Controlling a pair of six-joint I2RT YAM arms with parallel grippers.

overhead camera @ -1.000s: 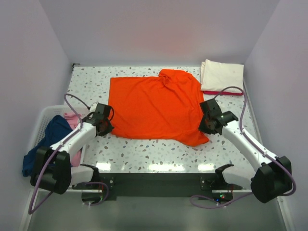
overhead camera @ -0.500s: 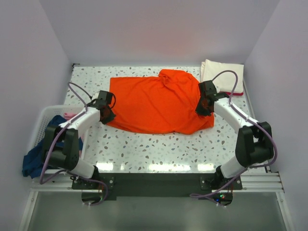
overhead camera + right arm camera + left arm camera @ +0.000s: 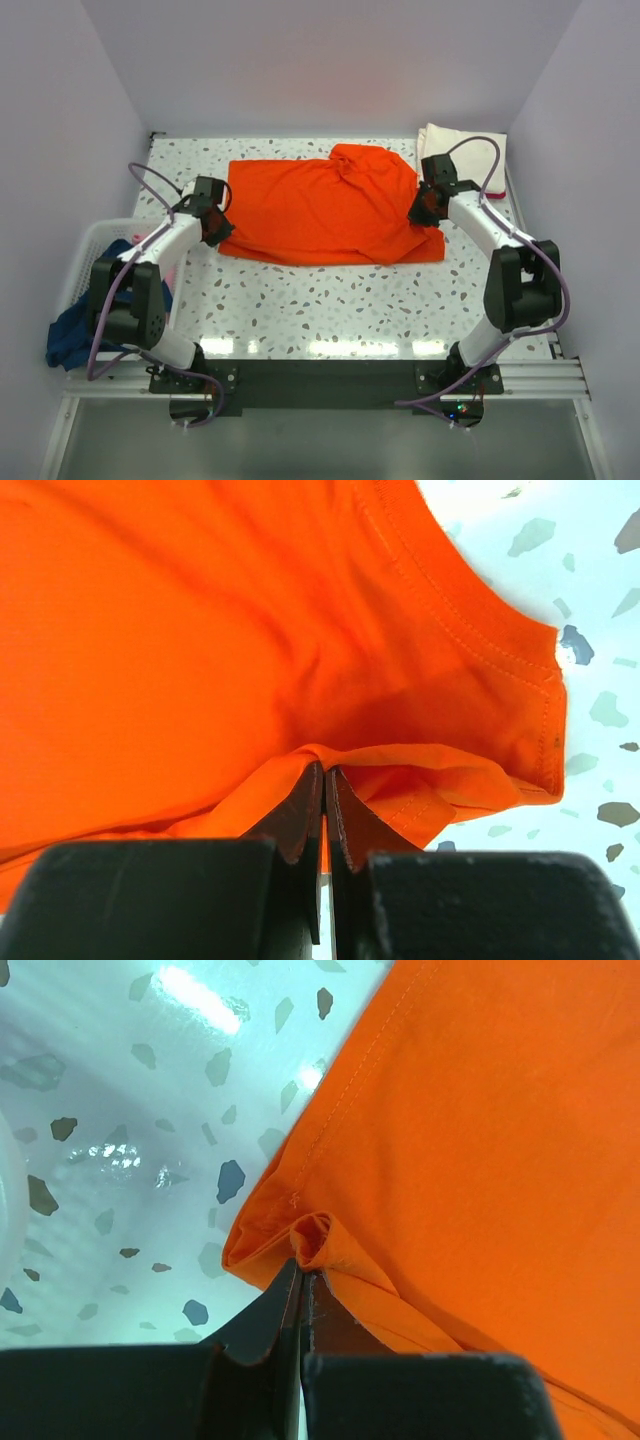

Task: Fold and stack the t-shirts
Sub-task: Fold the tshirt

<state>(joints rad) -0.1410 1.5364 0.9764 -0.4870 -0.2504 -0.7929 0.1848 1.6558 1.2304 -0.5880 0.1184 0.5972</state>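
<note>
The orange t-shirt's doubled part (image 3: 252,251) is narrow beside my left gripper, so next I draw the t-shirt's held edge taut and carry it farther outward (image 3: 238,213) before opening.
A bright orange t-shirt (image 3: 320,210) lies across the speckled table, its near edge doubled over toward the back. My left gripper (image 3: 213,226) is shut on the shirt's left corner, pinching a small roll of orange cloth (image 3: 312,1235). My right gripper (image 3: 422,209) is shut on the right edge, with a fold of orange fabric (image 3: 330,760) between its jaws. A cream-white folded t-shirt (image 3: 462,158) rests on a red one (image 3: 462,192) at the back right. Navy blue (image 3: 95,300) and pink (image 3: 152,247) shirts sit in the basket.
A white slatted basket (image 3: 100,235) stands at the left edge of the table. The speckled tabletop (image 3: 330,310) shows in front of the orange shirt. Pale walls close in the table on three sides.
Both grippers have carried the orange shirt's near edge away from the arm bases toward the back, folding the shirt shorter front to back. The arms have stretched farther out.
</note>
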